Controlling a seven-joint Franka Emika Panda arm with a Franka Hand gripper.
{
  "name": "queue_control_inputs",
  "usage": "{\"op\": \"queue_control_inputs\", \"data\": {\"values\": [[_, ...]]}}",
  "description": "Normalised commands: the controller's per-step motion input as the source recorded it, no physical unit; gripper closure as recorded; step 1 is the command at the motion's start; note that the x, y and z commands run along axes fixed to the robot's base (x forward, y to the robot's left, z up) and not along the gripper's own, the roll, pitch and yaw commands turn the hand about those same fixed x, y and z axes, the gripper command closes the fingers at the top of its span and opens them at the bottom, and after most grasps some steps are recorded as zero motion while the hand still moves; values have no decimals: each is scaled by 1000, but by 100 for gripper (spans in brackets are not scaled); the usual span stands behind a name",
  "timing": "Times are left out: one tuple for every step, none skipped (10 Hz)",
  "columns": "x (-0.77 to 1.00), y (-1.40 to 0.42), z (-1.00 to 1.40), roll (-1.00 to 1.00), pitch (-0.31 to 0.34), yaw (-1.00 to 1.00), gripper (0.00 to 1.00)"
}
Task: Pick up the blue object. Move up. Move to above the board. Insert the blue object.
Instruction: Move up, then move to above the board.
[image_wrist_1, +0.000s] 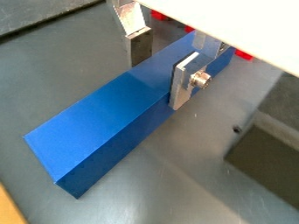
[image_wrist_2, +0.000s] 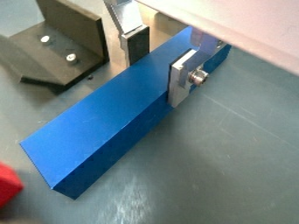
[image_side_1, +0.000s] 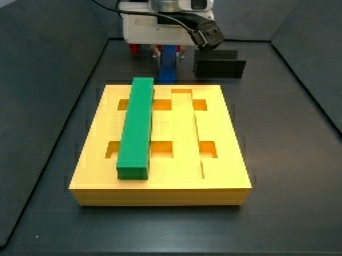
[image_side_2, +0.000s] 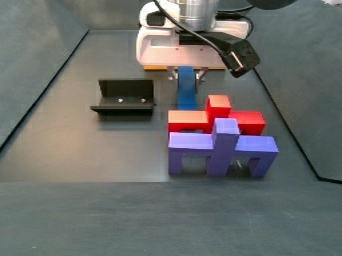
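The blue object (image_side_1: 167, 66) will go only partway down into its groove when I put it in, because the green bar (image_side_1: 136, 130) sticks up above the yellow board.
The blue object (image_wrist_1: 105, 127) is a long dark blue bar lying flat on the grey floor; it also shows in the other wrist view (image_wrist_2: 111, 118) and in both side views (image_side_1: 167, 66) (image_side_2: 187, 90). My gripper (image_wrist_1: 162, 59) (image_wrist_2: 160, 61) is down over the middle of the bar, closed, with one finger on each long side. One silver finger (image_wrist_1: 184, 80) lies against the bar's side. The other finger (image_wrist_1: 136, 39) lies against the opposite side. The yellow board (image_side_1: 221, 150) lies apart from the gripper (image_side_1: 167, 48), with a green bar (image_side_1: 136, 125) in one groove.
The dark fixture (image_wrist_2: 52, 48) (image_side_2: 123, 98) stands on the floor beside the bar. A red cross-shaped piece (image_side_2: 217, 112) and a purple-blue piece (image_side_2: 221, 150) stand close to the bar's far end. Dark walls ring the floor.
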Motion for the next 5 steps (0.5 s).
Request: {"op": "queue_control_inputs", "data": {"values": [[0, 0, 833, 0, 0, 0, 100], [-94, 58, 758, -5, 43, 51, 100], [-108, 47, 532, -10, 34, 50, 100], [-80, 28, 332, -14, 6, 37, 100], [0, 0, 1400, 0, 0, 0, 100]]}}
